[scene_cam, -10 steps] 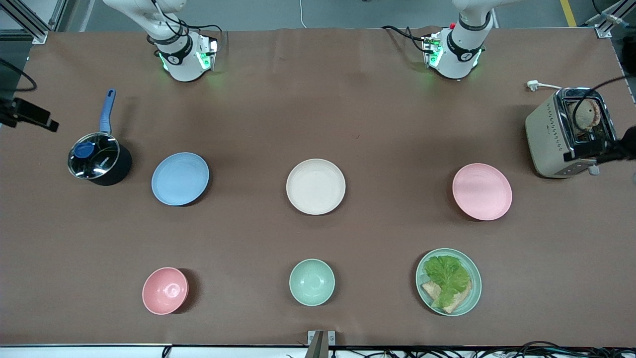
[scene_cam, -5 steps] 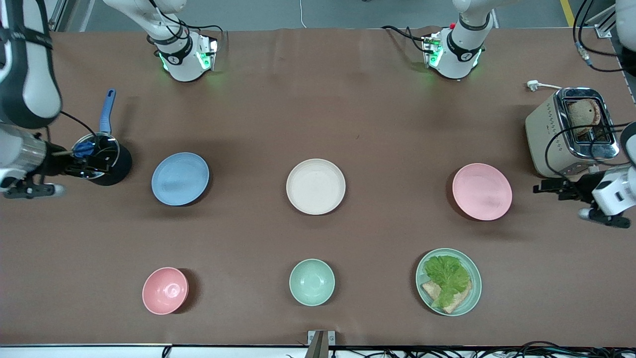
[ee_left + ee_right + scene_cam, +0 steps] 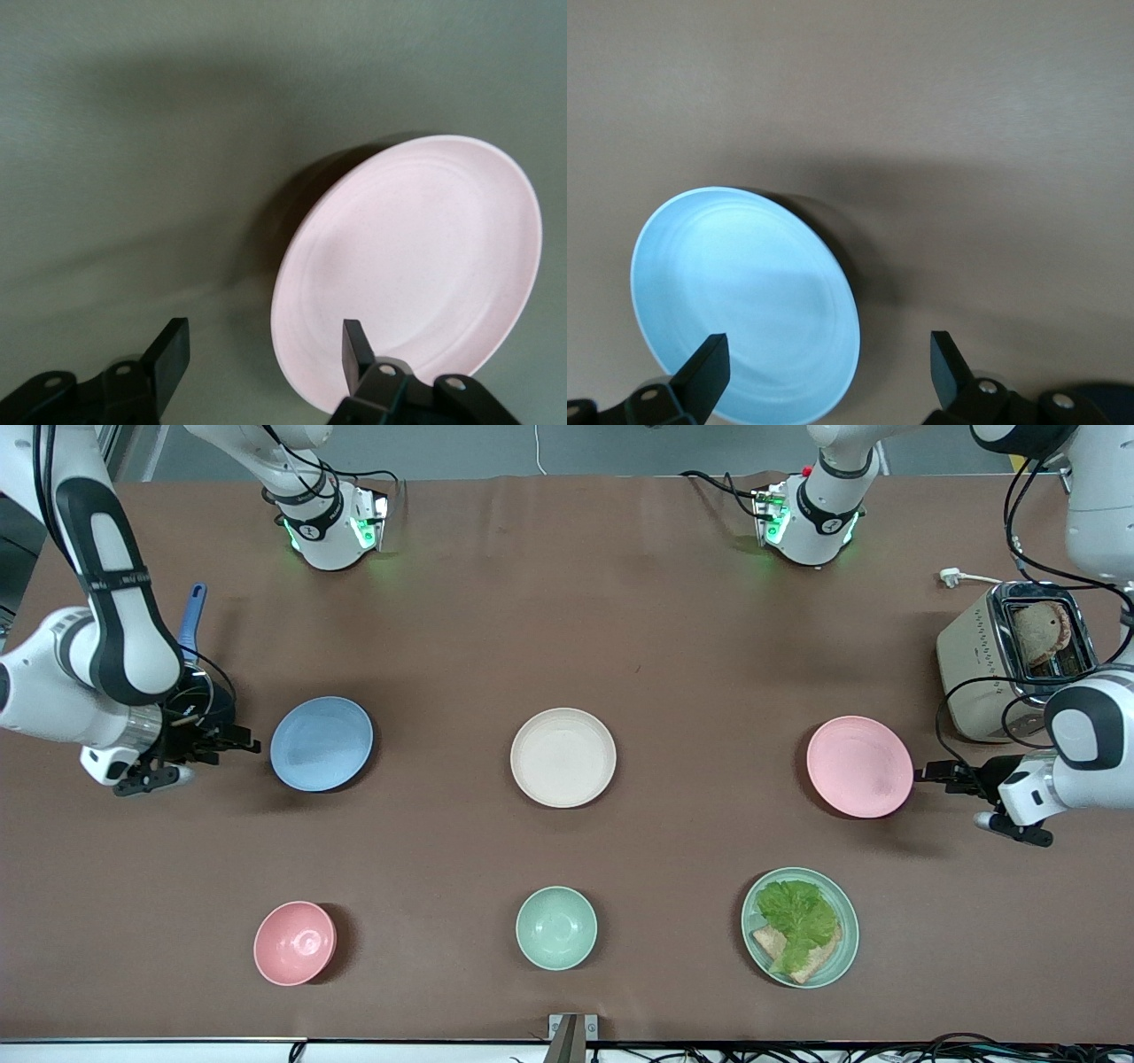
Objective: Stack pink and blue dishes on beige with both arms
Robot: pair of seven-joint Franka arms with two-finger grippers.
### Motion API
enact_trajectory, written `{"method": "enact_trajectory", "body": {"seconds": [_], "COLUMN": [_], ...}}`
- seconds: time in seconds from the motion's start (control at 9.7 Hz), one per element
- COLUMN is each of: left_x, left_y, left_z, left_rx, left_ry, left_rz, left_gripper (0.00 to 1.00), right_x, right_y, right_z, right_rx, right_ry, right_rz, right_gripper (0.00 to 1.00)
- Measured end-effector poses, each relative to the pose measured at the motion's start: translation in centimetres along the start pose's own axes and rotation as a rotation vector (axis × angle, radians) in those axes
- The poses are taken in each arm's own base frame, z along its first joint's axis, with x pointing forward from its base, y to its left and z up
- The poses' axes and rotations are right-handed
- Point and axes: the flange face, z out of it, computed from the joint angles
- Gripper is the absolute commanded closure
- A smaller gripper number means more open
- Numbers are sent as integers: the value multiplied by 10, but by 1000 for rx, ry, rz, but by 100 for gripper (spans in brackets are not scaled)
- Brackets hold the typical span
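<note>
The light blue plate (image 3: pixel 322 743) will fit closely into the pale pink plate (image 3: pixel 859 766) when I lower it, because both have the same round, shallow shape.
The cream-beige plate (image 3: pixel 563 757) lies mid-table. The light blue plate (image 3: pixel 321 743) lies toward the right arm's end, and the pale pink plate (image 3: pixel 858 766) toward the left arm's end. My right gripper (image 3: pixel 241 742) is open, low beside the blue plate's outer rim, just apart from it. In the right wrist view the blue plate (image 3: pixel 744 301) sits ahead of the right gripper (image 3: pixel 828 359), its rim between the fingers. My left gripper (image 3: pixel 930 772) is open beside the pink plate's outer rim. The left wrist view has the pink plate (image 3: pixel 412 266) ahead of the left gripper (image 3: pixel 266 347).
A dark saucepan (image 3: pixel 205 700) with a blue handle sits under the right arm. A toaster (image 3: pixel 1010 660) holding bread stands near the left arm. Nearer the front camera are a salmon-pink bowl (image 3: pixel 294 942), a mint-green bowl (image 3: pixel 556 927) and a mint plate with lettuce and bread (image 3: pixel 800 926).
Both arms have swung in from the table's ends and come down; each open gripper has closed in on its plate's outer rim. No plate has moved.
</note>
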Motion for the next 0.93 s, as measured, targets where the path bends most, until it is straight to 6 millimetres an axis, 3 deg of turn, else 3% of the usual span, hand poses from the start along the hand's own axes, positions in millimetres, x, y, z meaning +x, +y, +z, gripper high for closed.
{"method": "enact_trajectory", "body": {"seconds": [0.31,0.41,0.62,0.93], "left_x": [3,4,6,8], "left_y": [-5,-4,-2,1], "left_z": [21,26,32,34], "left_rx": [-10,-15,-39,-51], "left_ry": [-12,-17,-9,-6], "left_rz": [17,19,11,21], "left_gripper": [60,67,90,100], "right_x": [-13,-18,-21,-24], "right_y": [13,14,15,16], "right_z": [43,51,60,74], "right_rx": [23,28,56,80], "right_ry": [30,20,25,18], "right_rz": [-12,-23,-6,5], "right_gripper": [8,14,24,39]}}
